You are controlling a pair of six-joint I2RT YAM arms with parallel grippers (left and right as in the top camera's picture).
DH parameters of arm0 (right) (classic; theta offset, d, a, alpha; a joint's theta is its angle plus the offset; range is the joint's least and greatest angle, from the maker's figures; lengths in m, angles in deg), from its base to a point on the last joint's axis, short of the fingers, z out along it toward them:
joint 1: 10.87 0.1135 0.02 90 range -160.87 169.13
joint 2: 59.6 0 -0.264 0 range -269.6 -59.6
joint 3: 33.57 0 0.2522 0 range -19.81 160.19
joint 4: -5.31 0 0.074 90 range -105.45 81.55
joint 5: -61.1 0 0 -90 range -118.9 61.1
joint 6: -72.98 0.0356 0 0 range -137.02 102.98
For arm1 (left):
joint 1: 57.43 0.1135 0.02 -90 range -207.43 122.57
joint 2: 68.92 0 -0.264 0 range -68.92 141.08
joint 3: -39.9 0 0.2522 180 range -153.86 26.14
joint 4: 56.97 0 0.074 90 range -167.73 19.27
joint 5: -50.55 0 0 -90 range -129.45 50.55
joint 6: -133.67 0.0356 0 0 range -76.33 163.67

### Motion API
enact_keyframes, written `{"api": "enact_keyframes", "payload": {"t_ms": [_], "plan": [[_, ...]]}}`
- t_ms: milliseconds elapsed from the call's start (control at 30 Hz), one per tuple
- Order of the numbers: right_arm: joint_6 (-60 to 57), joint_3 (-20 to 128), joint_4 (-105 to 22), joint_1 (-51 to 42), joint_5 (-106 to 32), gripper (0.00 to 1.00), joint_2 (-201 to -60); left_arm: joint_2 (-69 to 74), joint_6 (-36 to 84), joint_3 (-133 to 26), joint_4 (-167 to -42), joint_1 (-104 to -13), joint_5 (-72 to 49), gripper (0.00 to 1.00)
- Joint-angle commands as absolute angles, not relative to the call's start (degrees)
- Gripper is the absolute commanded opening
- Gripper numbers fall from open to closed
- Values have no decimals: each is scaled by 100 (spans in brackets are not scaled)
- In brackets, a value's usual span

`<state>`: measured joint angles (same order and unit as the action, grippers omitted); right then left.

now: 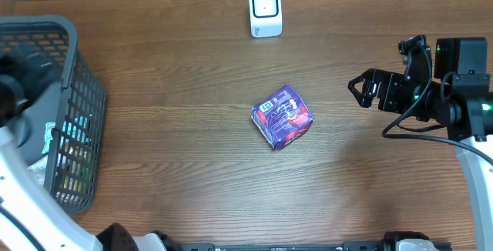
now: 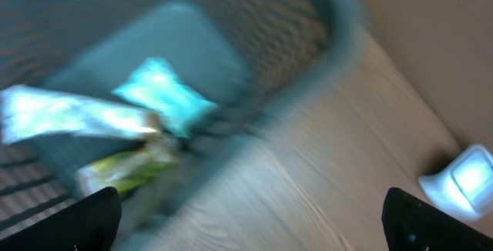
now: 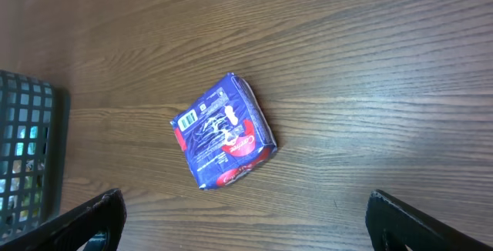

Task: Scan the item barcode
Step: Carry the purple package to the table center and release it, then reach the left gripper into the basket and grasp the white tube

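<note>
The white tube (image 2: 54,115) lies uncovered in the open basket, so I should keep lowering my left gripper's wide-open fingers until they straddle the tube's body (image 2: 88,118), then close them.
The item, a purple and red packet (image 1: 283,116), lies flat on the wooden table near its middle, and a white barcode label (image 3: 187,118) shows on its top face. A white scanner (image 1: 266,10) stands at the table's far edge. My right gripper (image 1: 356,91) hovers to the right of the packet, open and empty. In the right wrist view the packet (image 3: 223,132) lies ahead of the wide-apart fingers (image 3: 88,220). My left gripper (image 2: 246,232) is open and empty over the basket's rim, in a blurred view.
A dark grey mesh basket (image 1: 77,120) stands at the table's left edge with several packets (image 2: 162,93) inside. The left arm reaches over it. The scanner (image 2: 462,178) shows at the right of the left wrist view.
</note>
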<state>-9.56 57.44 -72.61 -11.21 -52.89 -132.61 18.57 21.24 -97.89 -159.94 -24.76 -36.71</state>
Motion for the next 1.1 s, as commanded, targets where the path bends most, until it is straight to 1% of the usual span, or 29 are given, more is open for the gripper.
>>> {"api": "enact_keyframes", "payload": {"t_ms": [0,100,167,233,300,400,433,500,567,600,667,900,933,1000,1033,1067], "plan": [[-962,5891,-7245,-1088,-5300,100,-13255,1881,1564,-9271,-15814,-881,-3631,100],[-964,5891,-7243,-1088,-5300,100,-13255,1951,1370,-8559,-15371,-247,-3422,100],[-964,5891,-7226,-1088,-5300,100,-13255,1981,1335,-7818,-14910,-15,-3389,100],[-962,5891,-7204,-1088,-5302,100,-13255,1981,1291,-7306,-14617,-2,-3472,100],[-962,5891,-7200,-1086,-5302,100,-13255,1981,998,-6626,-14186,-15,-3771,100],[-962,5891,-7213,-1086,-5302,100,-13255,1983,880,-5595,-13292,-15,-3878,100],[-962,5891,-7210,-1088,-5302,100,-13255,1986,880,-5103,-12779,-17,-3878,100],[-962,5891,-7208,-1088,-5300,100,-13255,2007,886,-4581,-12125,-17,-3848,100],[-962,5891,-7202,-1086,-5302,100,-13255,2090,891,-4148,-11517,-17,-3839,98],[-962,5891,-7202,-1086,-5300,100,-13255,2198,891,-3955,-11211,-17,-3839,97],[-962,5891,-7208,-1086,-5302,100,-13255,2427,893,-3813,-10978,-24,-3841,96],[-960,5891,-7250,-1086,-5302,100,-13255,3441,891,-3805,-10829,-120,-4285,94],[-960,5891,-7252,-1086,-5302,100,-13255,3570,889,-3805,-10783,-120,-4283,93],[-960,5891,-7252,-1086,-5302,100,-13255,3684,886,-3805,-10704,-120,-4283,84],[-960,5891,-7252,-1088,-5302,100,-13255,3719,891,-3805,-10641,-122,-4237,67],[-958,5891,-7252,-1086,-5302,100,-13255,3721,893,-3805,-10619,-122,-4180,55]]}}
